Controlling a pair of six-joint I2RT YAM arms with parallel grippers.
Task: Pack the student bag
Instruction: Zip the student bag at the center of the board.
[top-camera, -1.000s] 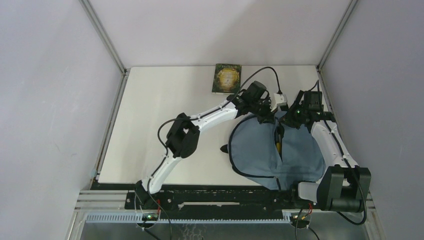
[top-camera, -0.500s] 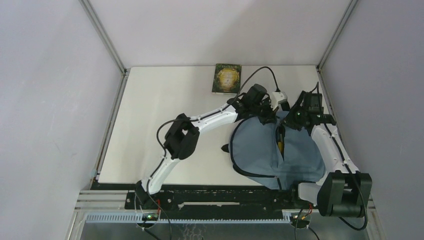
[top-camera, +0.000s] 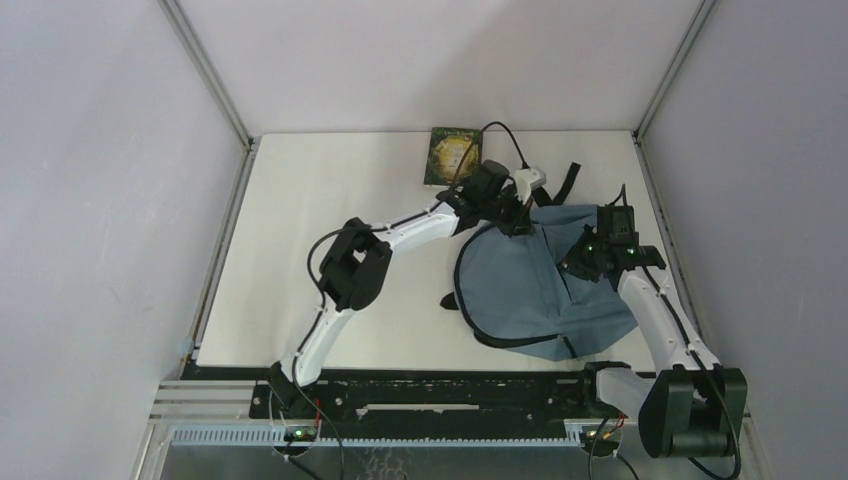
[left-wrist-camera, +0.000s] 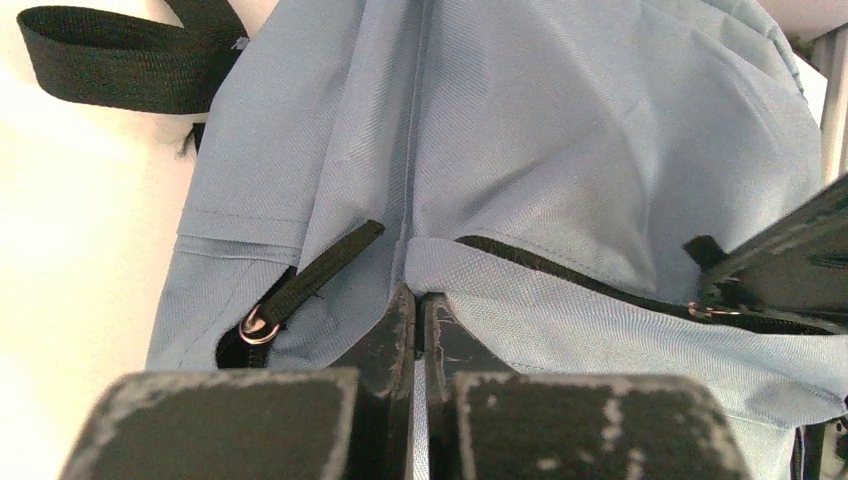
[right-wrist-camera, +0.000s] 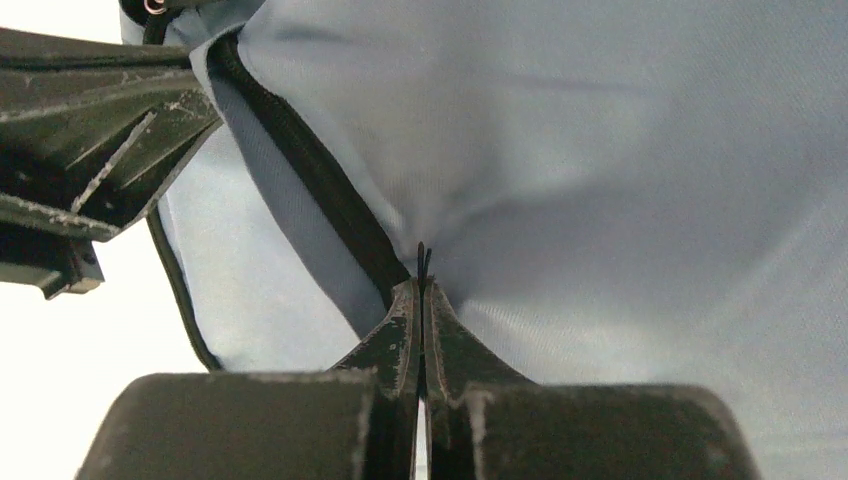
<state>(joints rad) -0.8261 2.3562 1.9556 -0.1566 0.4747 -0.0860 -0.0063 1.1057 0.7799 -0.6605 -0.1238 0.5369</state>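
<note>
The fabric is held in place by my left gripper at the zip's far end (left-wrist-camera: 463, 250), so my right gripper should go on pulling the zip pull until it gets to the zip's near end (top-camera: 571, 302).
The blue-grey student bag (top-camera: 520, 285) lies on the right half of the table, its black zip trim showing. My left gripper (top-camera: 512, 217) is shut on the fabric at the bag's far top edge; in the left wrist view (left-wrist-camera: 418, 295) the jaws pinch the fabric fold beside a zip pull (left-wrist-camera: 262, 322). My right gripper (top-camera: 583, 262) is shut on the pull of the bag's zip; in the right wrist view (right-wrist-camera: 422, 285) the jaws pinch the thin black pull. A black strap (top-camera: 568, 182) trails behind the bag.
A dark green book (top-camera: 454, 155) with a gold cover design lies at the far middle of the white table (top-camera: 300, 260), just behind my left arm. Grey walls and metal posts enclose the table. A black strap loop (left-wrist-camera: 110, 65) lies on the table.
Both grippers have moved with the bag: the left went left and farther back, the right came nearer. The bag's opening that showed a yellow item inside has closed up and the bag lies flatter.
</note>
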